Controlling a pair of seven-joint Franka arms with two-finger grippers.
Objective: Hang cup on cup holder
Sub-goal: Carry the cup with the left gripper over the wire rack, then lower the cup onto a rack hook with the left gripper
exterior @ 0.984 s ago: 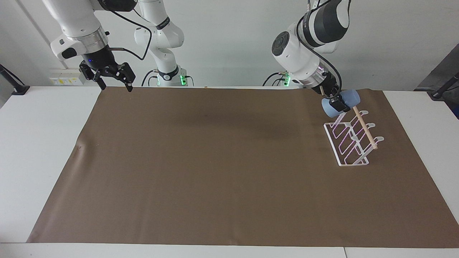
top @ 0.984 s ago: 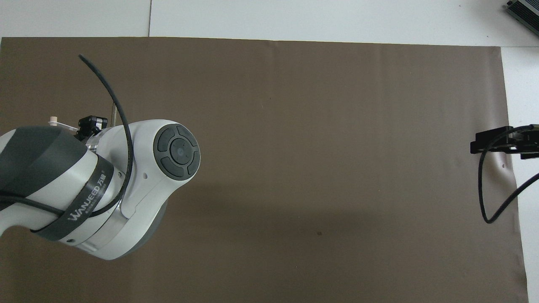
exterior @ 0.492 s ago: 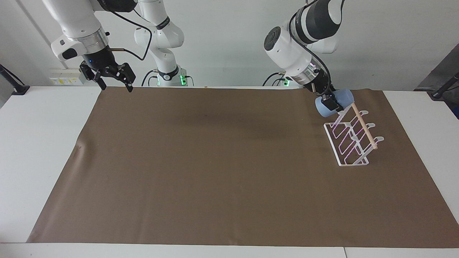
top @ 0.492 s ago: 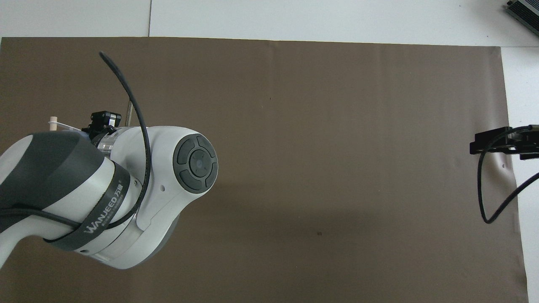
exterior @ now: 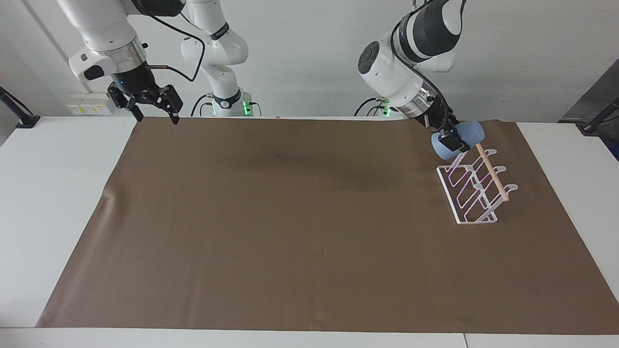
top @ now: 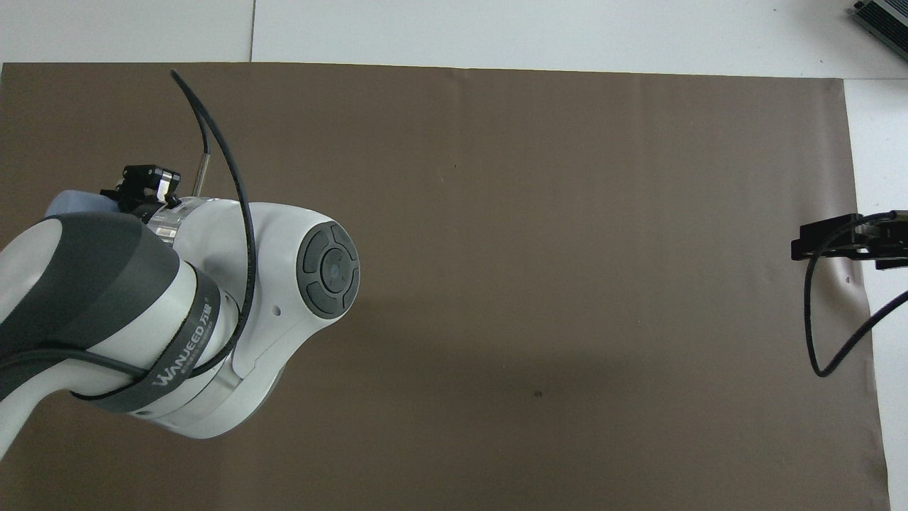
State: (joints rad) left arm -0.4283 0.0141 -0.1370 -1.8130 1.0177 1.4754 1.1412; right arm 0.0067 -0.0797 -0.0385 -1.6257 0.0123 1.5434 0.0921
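Note:
The light-blue cup (exterior: 472, 133) is tilted high above the cup holder, off its lower pegs, so next my left gripper turns the cup and moves it back over a lower peg (exterior: 477, 194).
The light-blue cup (exterior: 471, 129) lies tilted on its side in my left gripper (exterior: 453, 140), which is shut on it. It hangs over the end of the cup holder (exterior: 476, 193) nearest the robots, by the tip of the wooden dowel (exterior: 492, 171). I cannot tell if the cup touches a prong. The white wire holder stands on the brown mat at the left arm's end of the table. In the overhead view the left arm hides the holder, and only a sliver of the cup (top: 67, 202) shows. My right gripper (exterior: 154, 112) is open, empty and waits.
A brown mat (exterior: 290, 217) covers most of the white table (exterior: 48, 193). The right gripper (top: 840, 241) hangs over the mat's corner nearest the robots at the right arm's end, with a cable loop below it. A grey device (top: 879, 18) lies at a table corner farthest from the robots.
The left gripper with the cup swung a little away from the dowel, then came back over the holder's end. The right arm has not moved.

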